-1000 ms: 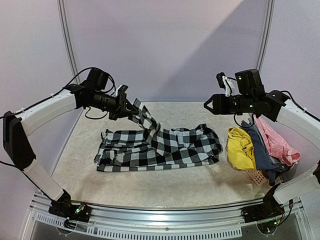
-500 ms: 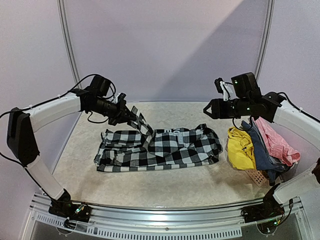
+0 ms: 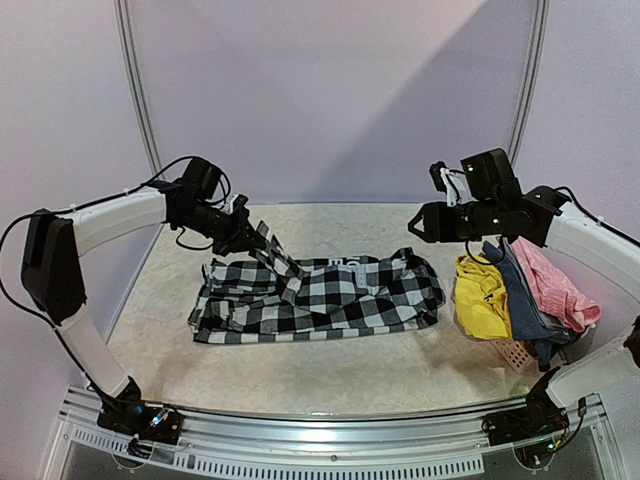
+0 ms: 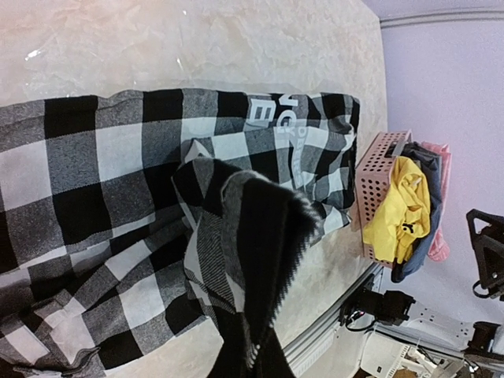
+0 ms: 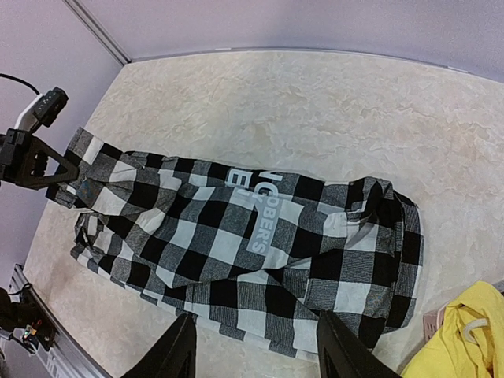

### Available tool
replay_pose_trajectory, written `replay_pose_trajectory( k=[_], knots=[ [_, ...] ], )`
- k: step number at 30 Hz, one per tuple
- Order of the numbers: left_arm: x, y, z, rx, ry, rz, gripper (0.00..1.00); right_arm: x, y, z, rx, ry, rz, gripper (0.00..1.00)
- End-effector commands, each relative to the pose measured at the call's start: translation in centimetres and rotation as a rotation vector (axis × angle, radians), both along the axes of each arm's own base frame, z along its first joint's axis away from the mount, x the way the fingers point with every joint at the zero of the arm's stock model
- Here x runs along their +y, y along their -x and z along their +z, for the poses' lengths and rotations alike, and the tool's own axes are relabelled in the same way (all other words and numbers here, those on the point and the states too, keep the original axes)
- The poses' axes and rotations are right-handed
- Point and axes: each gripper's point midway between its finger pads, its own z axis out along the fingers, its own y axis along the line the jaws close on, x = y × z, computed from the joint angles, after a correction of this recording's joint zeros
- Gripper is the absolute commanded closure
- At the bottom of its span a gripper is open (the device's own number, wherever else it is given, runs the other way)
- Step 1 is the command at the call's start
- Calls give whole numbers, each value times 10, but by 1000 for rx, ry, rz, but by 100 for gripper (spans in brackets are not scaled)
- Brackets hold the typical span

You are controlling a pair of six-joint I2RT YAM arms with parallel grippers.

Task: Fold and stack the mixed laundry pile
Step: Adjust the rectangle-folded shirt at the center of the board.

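My left gripper should keep lowering the checked shirt's sleeve [image 3: 282, 268], which hangs over the shirt's body, toward the shirt's end [image 3: 212, 286] away from the basket and let go of it there.
The black-and-white checked shirt [image 3: 330, 295] lies folded into a long, rumpled strip across the middle of the table. My left gripper [image 3: 246, 233] is shut on one of its sleeves [image 3: 275, 258] and holds it a little above the shirt's left part. In the left wrist view the held cloth [image 4: 252, 260] covers the jaws. My right gripper [image 3: 416, 222] is open and empty, hovering above the shirt's right end [image 5: 370, 236]. The yellow garment [image 3: 481, 296], the blue-grey one [image 3: 520, 300] and the pink one [image 3: 556, 283] are heaped at the right.
The heap sits in and over a salmon perforated basket [image 3: 514, 352] at the table's right edge; the basket also shows in the left wrist view [image 4: 376, 177]. Lilac walls close the back and both sides. A metal rail [image 3: 320, 440] runs along the near edge.
My left gripper has come down and drawn slightly left with the sleeve, which now hangs lower over the shirt. The right gripper has barely moved.
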Motion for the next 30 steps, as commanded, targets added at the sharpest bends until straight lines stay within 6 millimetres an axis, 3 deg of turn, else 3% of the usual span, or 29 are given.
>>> replay_pose_trajectory(
  k=[1,10,16,30],
  knots=[
    [12,-2,-16,23,-52,4,100,0,-4,-9,25,14,-5,48],
    [32,-15,-7,-60,-122,-3,100,5,-6,-16,48,12,7,48],
    [53,-17,-15,-78,-199,-18,100,4,-4,-18,54,18,9,48],
    [75,-14,-66,-23,-311,-47,100,11,-5,-27,90,0,16,49]
  ],
)
